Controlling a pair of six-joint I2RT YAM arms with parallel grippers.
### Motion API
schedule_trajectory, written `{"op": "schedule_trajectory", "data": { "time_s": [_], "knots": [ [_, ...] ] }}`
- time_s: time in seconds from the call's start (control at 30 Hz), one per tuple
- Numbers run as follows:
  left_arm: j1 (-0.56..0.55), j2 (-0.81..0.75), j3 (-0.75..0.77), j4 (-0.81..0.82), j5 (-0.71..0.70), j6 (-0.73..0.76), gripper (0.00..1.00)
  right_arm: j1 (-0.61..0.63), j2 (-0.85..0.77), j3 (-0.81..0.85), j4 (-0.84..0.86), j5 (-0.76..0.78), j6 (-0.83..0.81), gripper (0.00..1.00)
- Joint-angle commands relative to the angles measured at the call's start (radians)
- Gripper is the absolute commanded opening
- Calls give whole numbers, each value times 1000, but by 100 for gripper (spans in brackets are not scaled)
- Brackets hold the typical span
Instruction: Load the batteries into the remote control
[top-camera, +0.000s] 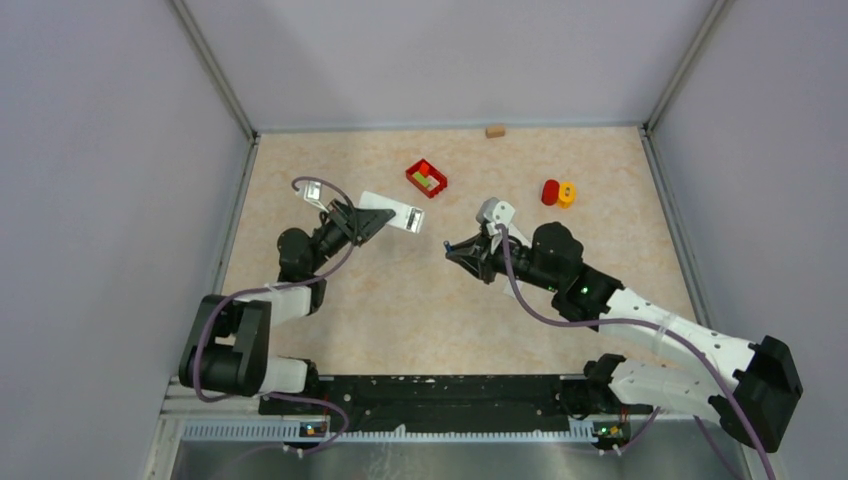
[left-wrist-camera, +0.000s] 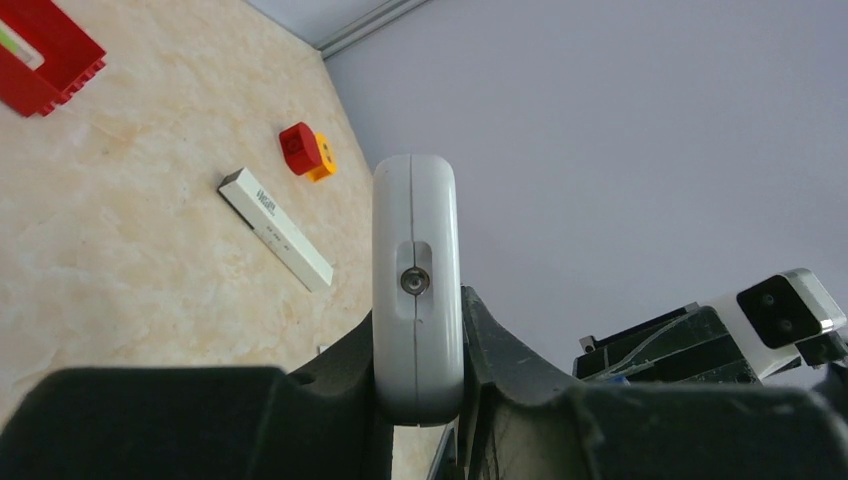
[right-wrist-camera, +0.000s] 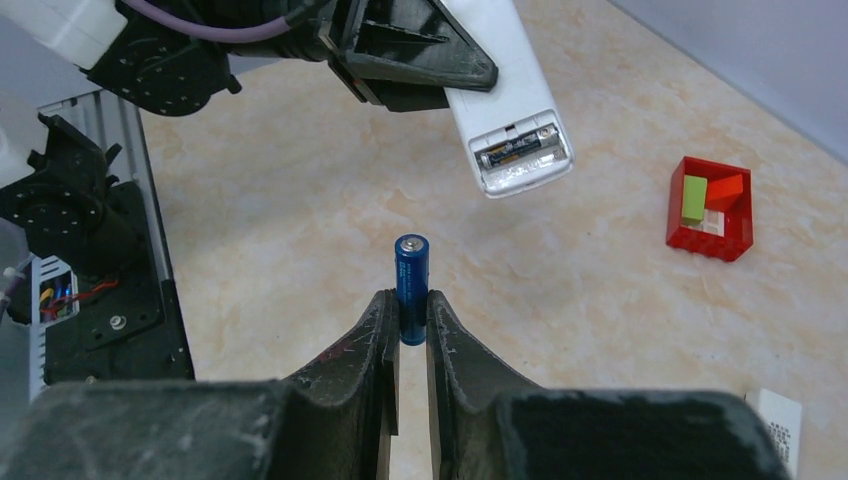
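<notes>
The blue battery (right-wrist-camera: 412, 268) is pointing across the remote's empty slot (right-wrist-camera: 530, 167), so next I turn the remote and my right gripper until the battery is in line with the slot.
My left gripper (top-camera: 362, 222) is shut on a white remote (top-camera: 397, 213) and holds it above the table. In the left wrist view the remote (left-wrist-camera: 416, 250) stands edge-on between the jaws. In the right wrist view its open battery bay (right-wrist-camera: 522, 152) faces me with one dark battery (right-wrist-camera: 516, 150) seated in it. My right gripper (right-wrist-camera: 411, 305) is shut on a blue battery (right-wrist-camera: 411, 270), which stands upright just below and left of the bay. In the top view the right gripper (top-camera: 452, 247) is a short way right of the remote. The other batteries are out of view.
A red tray (top-camera: 426, 178) with green and red blocks lies behind the remote. Red and orange blocks (top-camera: 557, 192) sit at the right. A small tan block (top-camera: 494, 131) is at the back wall. A white labelled bar (left-wrist-camera: 275, 230) lies on the table.
</notes>
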Motion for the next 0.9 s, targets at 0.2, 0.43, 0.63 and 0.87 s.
{"op": "schedule_trajectory", "data": {
  "time_s": [0.2,0.43,0.63,0.87],
  "knots": [
    [-1,157,27,429,37,-203,0,12,-13,20,89,-1,30,5],
    [-15,104,94,103,137,-194,0,12,13,94,18,72,-80,7],
    [-24,5,290,-556,357,76,0,32,113,264,-161,53,-309,10],
    [-24,-52,546,-1420,455,695,0,82,171,331,-265,-62,-534,9]
  ]
}}
